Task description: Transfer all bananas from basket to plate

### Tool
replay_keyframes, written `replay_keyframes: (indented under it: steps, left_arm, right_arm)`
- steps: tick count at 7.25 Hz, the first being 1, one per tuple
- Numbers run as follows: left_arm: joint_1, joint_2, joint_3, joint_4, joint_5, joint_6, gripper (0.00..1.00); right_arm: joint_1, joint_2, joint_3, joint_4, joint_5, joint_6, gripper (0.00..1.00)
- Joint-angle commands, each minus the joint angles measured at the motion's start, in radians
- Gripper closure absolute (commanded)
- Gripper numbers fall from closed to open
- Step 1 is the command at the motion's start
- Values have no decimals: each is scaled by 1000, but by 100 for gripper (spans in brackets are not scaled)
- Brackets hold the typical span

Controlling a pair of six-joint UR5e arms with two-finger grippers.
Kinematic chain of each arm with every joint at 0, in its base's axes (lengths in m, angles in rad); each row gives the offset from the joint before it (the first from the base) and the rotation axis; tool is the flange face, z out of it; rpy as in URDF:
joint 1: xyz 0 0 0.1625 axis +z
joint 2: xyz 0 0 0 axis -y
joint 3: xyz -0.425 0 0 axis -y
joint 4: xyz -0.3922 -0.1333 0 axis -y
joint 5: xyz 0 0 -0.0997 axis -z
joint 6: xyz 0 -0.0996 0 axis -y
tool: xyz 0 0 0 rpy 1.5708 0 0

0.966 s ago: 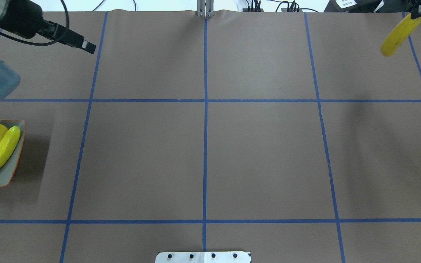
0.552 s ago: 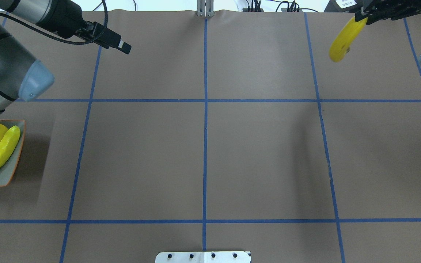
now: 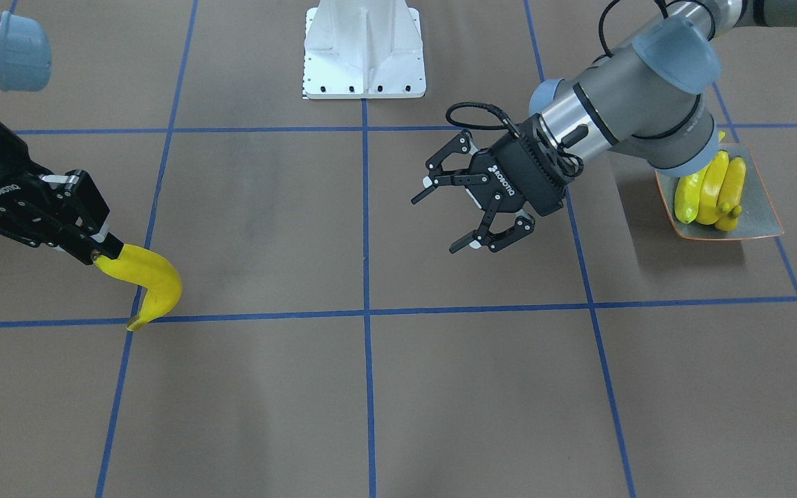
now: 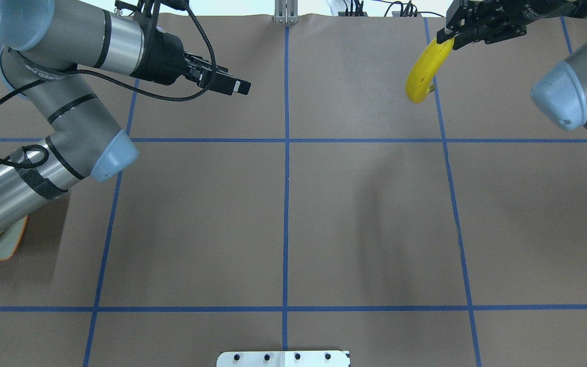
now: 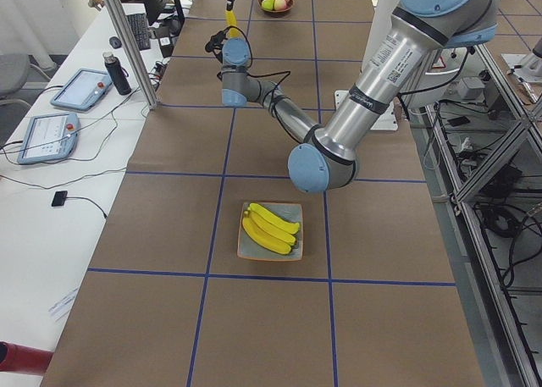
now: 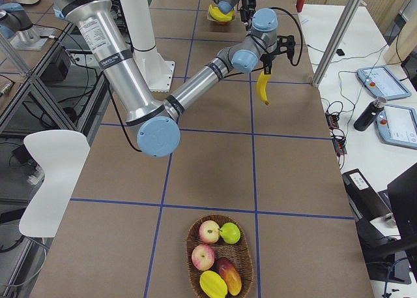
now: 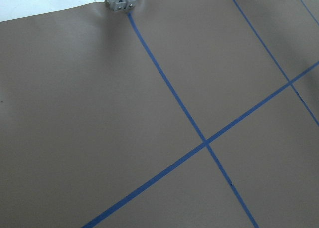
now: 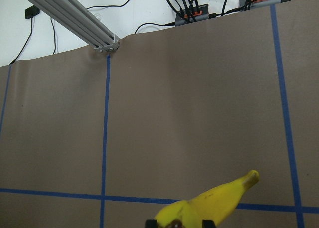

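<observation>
Next, I turn my downward-tilted left gripper level and take the banana (image 3: 169, 278) by its middle, because the banana hangs from my right gripper far from the plate (image 3: 719, 192).
My right gripper (image 3: 97, 252) is shut on the blossom end of one yellow banana (image 3: 153, 283), which hangs above the table; it also shows in the overhead view (image 4: 423, 76) at the far right and in the right wrist view (image 8: 209, 205). My left gripper (image 3: 433, 225) is open and empty, held above the table's far middle and pointing toward the banana. Three bananas (image 3: 713, 187) lie side by side on the grey-green plate (image 3: 759, 207). In the overhead view the left arm hides most of the plate (image 4: 12, 240).
A wicker basket (image 6: 189, 249) holding apples, a mango and other fruit stands at the table's right end; I see no banana in it. The white robot base (image 3: 364, 48) stands at the near middle edge. Blue tape lines grid the brown table.
My right gripper has carried the banana leftward in the overhead view. My left arm has swung right across the far table and now covers the plate there.
</observation>
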Motion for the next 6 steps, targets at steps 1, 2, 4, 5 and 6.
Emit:
replay_keyframes:
  steps: [1, 2, 4, 5, 6]
  left_arm:
    - [107, -9, 13, -184, 145, -1, 1]
    - [179, -16, 14, -268, 225, -1, 0]
    - [266, -44, 29, -407, 352, -1, 0]
    - [280, -61, 63, -483, 391, 2, 0]
    - [290, -76, 138, -569, 452, 10, 0]
  right_arm:
    - [-35, 21, 20, 2, 30, 72, 100]
    - [-47, 34, 22, 2, 32, 91, 100]
    - [-76, 59, 22, 0, 32, 171, 100]
    - [-99, 74, 30, -3, 32, 212, 100]
    - [-114, 76, 43, -5, 32, 227, 100]
